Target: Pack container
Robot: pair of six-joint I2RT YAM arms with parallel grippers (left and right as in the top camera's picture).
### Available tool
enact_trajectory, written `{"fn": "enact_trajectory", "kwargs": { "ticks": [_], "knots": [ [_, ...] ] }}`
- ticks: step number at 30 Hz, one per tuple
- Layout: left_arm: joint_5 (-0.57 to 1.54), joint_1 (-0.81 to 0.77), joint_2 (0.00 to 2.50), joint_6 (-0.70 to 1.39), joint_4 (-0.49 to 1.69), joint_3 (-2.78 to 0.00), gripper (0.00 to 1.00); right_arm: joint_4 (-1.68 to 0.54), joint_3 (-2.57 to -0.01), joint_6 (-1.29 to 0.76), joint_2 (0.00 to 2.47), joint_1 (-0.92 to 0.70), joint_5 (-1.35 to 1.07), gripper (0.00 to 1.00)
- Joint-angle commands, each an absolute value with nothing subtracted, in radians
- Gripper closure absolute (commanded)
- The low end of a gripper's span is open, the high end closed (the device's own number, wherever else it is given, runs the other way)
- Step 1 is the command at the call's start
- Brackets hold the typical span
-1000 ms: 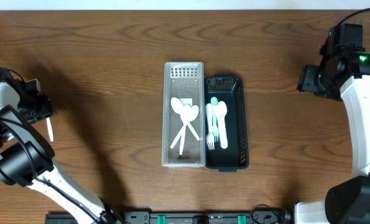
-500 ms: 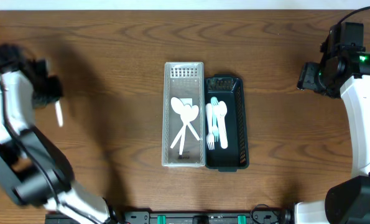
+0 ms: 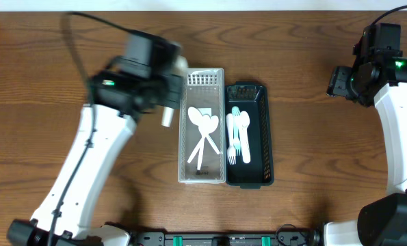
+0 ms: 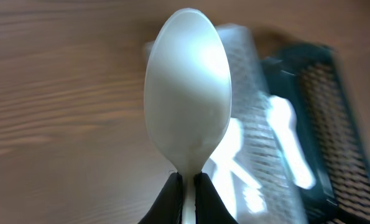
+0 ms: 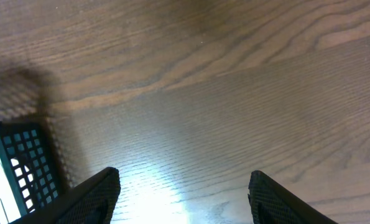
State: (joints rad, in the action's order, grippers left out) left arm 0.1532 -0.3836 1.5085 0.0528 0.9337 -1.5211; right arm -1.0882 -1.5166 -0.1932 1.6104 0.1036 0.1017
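The white spoon [image 3: 167,116] runs along the clear bin's long side, so the robot's left gripper keeps going over the bin's rim and lets the spoon go above the spoons inside [image 3: 203,126].
A clear plastic bin [image 3: 187,171] stands mid-table with three white spoons [image 3: 204,133] in it. A dark mesh bin [image 3: 263,130] beside it on the right holds several white and pale blue utensils [image 3: 239,137]. My left gripper [image 3: 167,113] hovers just left of the clear bin, shut on a white spoon [image 4: 188,112], bowl up in the left wrist view. The clear bin [image 4: 247,81] and dark bin [image 4: 321,118] lie blurred behind it. My right gripper [image 5: 183,190] is open and empty over bare wood at the far right [image 3: 343,82].
The dark bin's corner [image 5: 23,162] shows at the left edge of the right wrist view. The wooden table [image 3: 312,157] surrounds both bins.
My left arm has swung from the far left edge of the table to the clear bin, carrying the white spoon. The right arm has not moved.
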Motion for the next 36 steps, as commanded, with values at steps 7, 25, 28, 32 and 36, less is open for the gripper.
{"fn": "enact_trajectory", "kwargs": {
  "ticks": [7,25,28,32,36],
  "knots": [
    [0.086,-0.540,1.731,0.193,0.895,-1.481,0.94,-1.079,-1.478,-0.175,1.610,0.111,0.101,0.30],
    [0.026,-0.539,1.837,0.004,0.859,-1.533,0.29,-0.979,-1.403,-0.173,1.610,0.108,0.101,0.30],
    [-0.118,-0.529,1.743,-0.023,0.833,-1.553,0.06,-0.884,-1.403,-0.139,1.610,0.087,0.095,0.28],
    [-0.173,-0.445,1.650,-0.030,0.764,-1.553,0.02,-0.722,-1.403,-0.068,1.617,0.039,0.062,0.24],
    [-0.173,-0.297,1.644,-0.026,0.672,-1.552,0.02,-0.548,-1.403,0.028,1.663,-0.014,0.062,0.11]
  ]
}}
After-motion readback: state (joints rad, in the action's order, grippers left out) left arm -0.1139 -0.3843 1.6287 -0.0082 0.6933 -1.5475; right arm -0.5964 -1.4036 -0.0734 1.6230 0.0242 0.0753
